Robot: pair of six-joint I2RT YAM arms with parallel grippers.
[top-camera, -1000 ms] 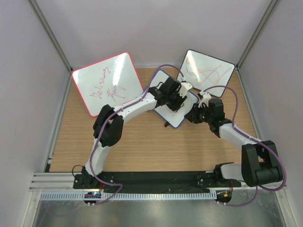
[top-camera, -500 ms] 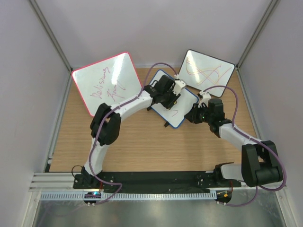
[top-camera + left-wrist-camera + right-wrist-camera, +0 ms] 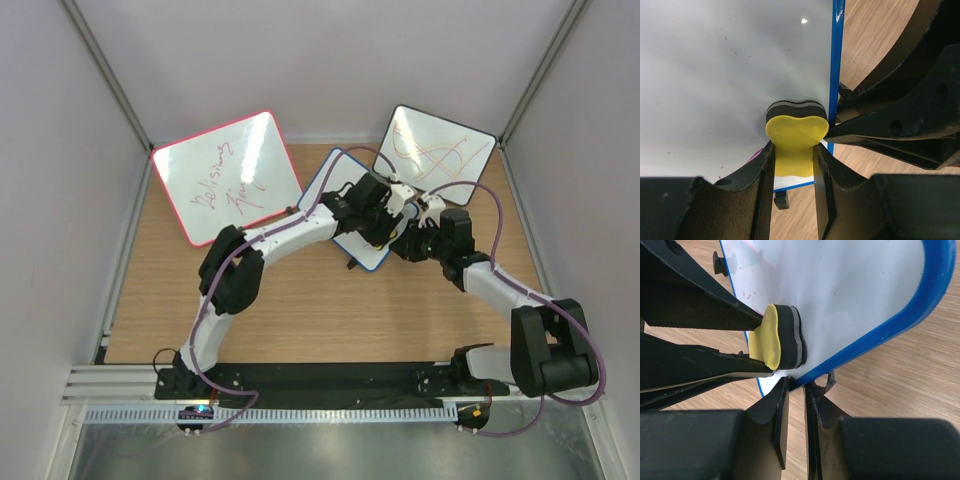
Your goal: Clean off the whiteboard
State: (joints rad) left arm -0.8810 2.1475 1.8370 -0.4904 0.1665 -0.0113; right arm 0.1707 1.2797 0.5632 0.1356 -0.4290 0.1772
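Next, I go back with my left gripper and wipe over a pink trace [image 3: 754,154] that is still left behind, as the eraser meets my right gripper at the blue frame [image 3: 834,102].
The blue-framed whiteboard [image 3: 328,181] lies tilted at the middle of the table. Its surface [image 3: 715,75] looks almost wiped, with a faint pink trace beside my left finger. My left gripper [image 3: 386,214] is shut on a yellow eraser [image 3: 796,131], whose black felt face presses on the board near its right edge. From the right wrist view, the eraser [image 3: 779,342] sits just inside the blue frame [image 3: 880,330]. My right gripper [image 3: 796,385] is shut on that frame edge, right beside the left gripper.
A larger pink-framed board [image 3: 228,175] with red writing leans at the back left. A black-framed board [image 3: 435,150] with orange and red scribbles stands at the back right. A small black foot [image 3: 781,200] sticks out under the whiteboard's near edge. Walls enclose the table.
My left gripper carried the eraser up and left over the board, then back down and right to the edge next to my right gripper. The right arm stayed still.
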